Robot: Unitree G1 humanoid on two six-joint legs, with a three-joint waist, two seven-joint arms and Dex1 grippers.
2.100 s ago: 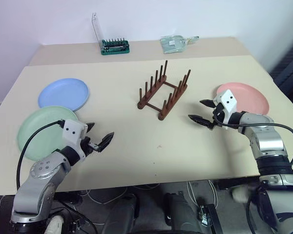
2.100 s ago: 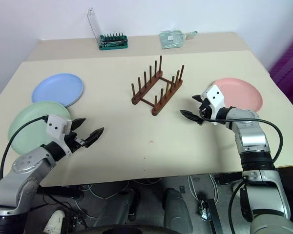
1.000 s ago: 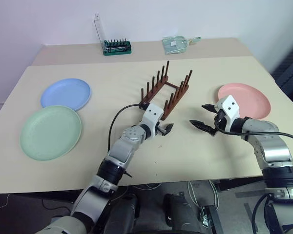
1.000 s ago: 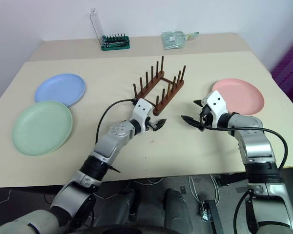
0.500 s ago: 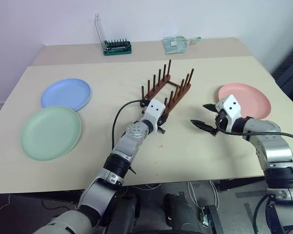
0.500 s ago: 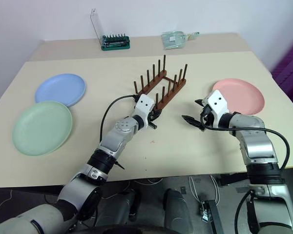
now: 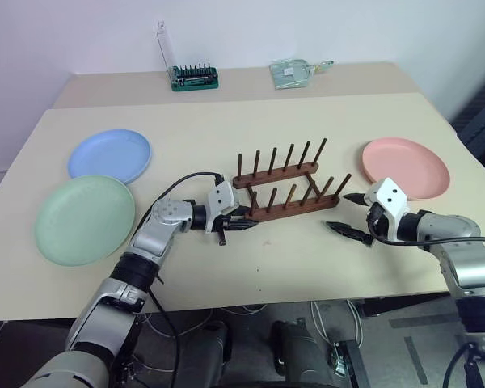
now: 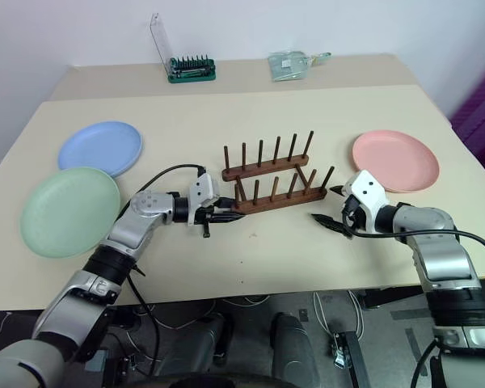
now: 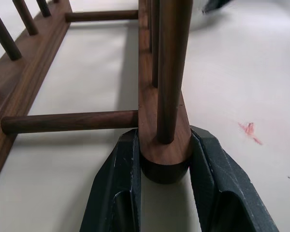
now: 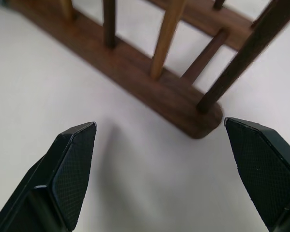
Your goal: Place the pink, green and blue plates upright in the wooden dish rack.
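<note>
The dish rack is at a slant, and its end in the left gripper [image 7: 250, 214] is nearest the robot. The robot should let go of that end and push the near bar's front side [image 7: 268, 216] with closed fingers.
The wooden dish rack [image 7: 287, 190] lies crosswise in the middle of the table with its pegs upright. My left gripper [image 7: 241, 224] is shut on the left end of its near rail [image 9: 164, 140], one finger [image 9: 116, 193] on each side. My right gripper [image 7: 343, 214] hovers open just off the rack's right end [image 10: 203, 121], holding nothing. The pink plate [image 7: 406, 166] lies flat to the right, beyond that gripper. Flat on the table's left side lie the blue plate [image 7: 109, 155] and, nearer to me, the green plate [image 7: 85, 218].
A green toothed holder with a clear lid [image 7: 192, 77] and a clear plastic item [image 7: 295, 71] sit on the back table. The front edge of the table [image 7: 267, 283] runs just below both arms. A small red mark [image 9: 249, 129] is on the tabletop near the rack.
The left gripper closed on the rack's near rail end and swung it from a diagonal to lying crosswise. The left hand moved left. The right gripper drew back and lower.
</note>
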